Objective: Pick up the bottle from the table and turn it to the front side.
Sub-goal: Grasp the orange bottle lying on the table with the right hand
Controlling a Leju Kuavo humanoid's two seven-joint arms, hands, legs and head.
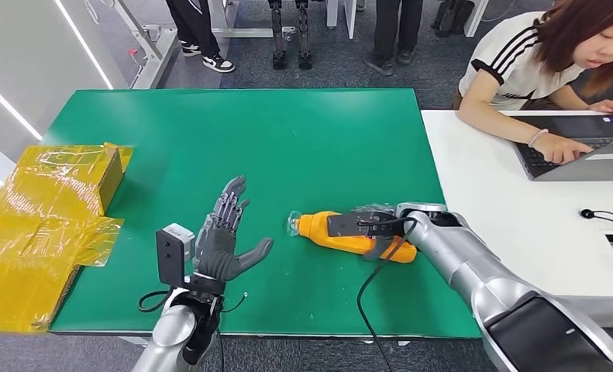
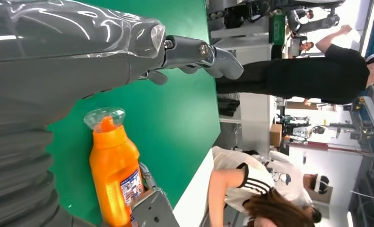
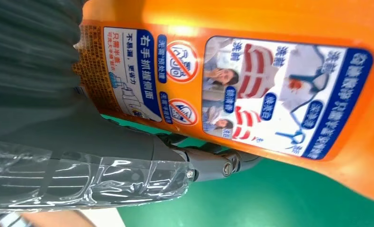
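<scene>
The back label [image 2: 131, 187] is full of small print, so I expect a bold blue front label to be hidden on the orange bottle's other side.
An orange bottle [image 1: 318, 227] with a clear cap lies on its side on the green table [image 1: 287, 132], cap pointing left. My right hand [image 1: 371, 226] grips its body from above and the right, and its thumb [image 3: 142, 156] lies across the bottle's near side. The right wrist view shows the printed back label [image 3: 270, 85] close up. My left hand [image 1: 224, 236] hovers open to the left of the cap, fingers spread, a short gap from the bottle. From the left wrist, the bottle [image 2: 113, 170] lies beyond my open left hand [image 2: 57, 61].
Yellow-wrapped boxes [image 1: 47, 225] sit at the table's left edge. A white table [image 1: 512, 209] adjoins on the right, where a person [image 1: 520, 70] types on a laptop [image 1: 582, 147]. A black cable [image 1: 367, 298] hangs from my right wrist over the front edge.
</scene>
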